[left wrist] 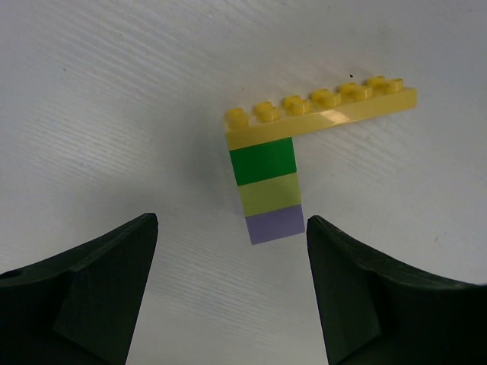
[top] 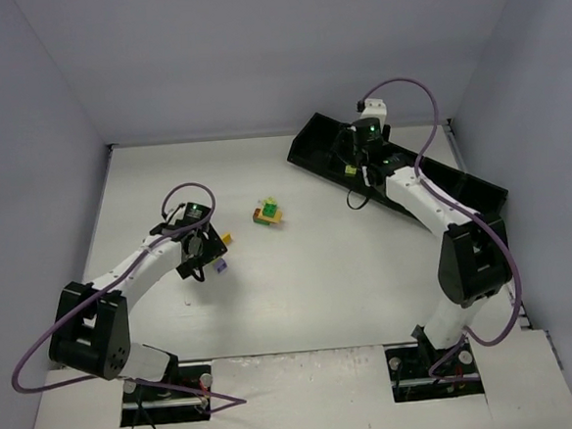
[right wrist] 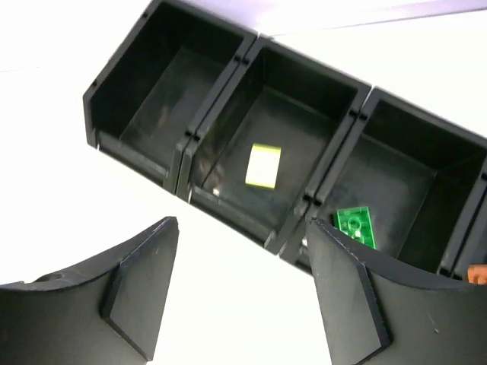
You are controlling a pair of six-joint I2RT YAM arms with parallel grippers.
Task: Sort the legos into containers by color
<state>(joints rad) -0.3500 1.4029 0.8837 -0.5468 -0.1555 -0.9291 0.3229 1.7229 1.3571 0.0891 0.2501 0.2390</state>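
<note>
The robot's left gripper should hold the lime brick (left wrist: 270, 195) while the right gripper pulls off the long yellow plate, because the plate is joined to the dark green brick (left wrist: 262, 146).
In the left wrist view a joined stack lies on the table: a long yellow plate (left wrist: 319, 114), a dark green brick (left wrist: 262, 161), a lime brick (left wrist: 270, 194) and a lilac brick (left wrist: 275, 225). My left gripper (left wrist: 232, 222) is open and empty, with the lilac end just beyond and between its fingertips. In the top view this gripper (top: 199, 255) is beside that stack (top: 223, 263). My right gripper (right wrist: 242, 224) is open and empty above the black bins (right wrist: 228, 84). The middle bin holds a lime brick (right wrist: 263, 165); the bin to its right holds a green brick (right wrist: 354, 226).
A second small cluster of yellow, green and orange bricks (top: 268, 214) lies mid-table. The row of black bins (top: 481, 193) runs diagonally along the back right. An orange piece (right wrist: 478, 272) shows at the right edge of the right wrist view. Walls enclose the table.
</note>
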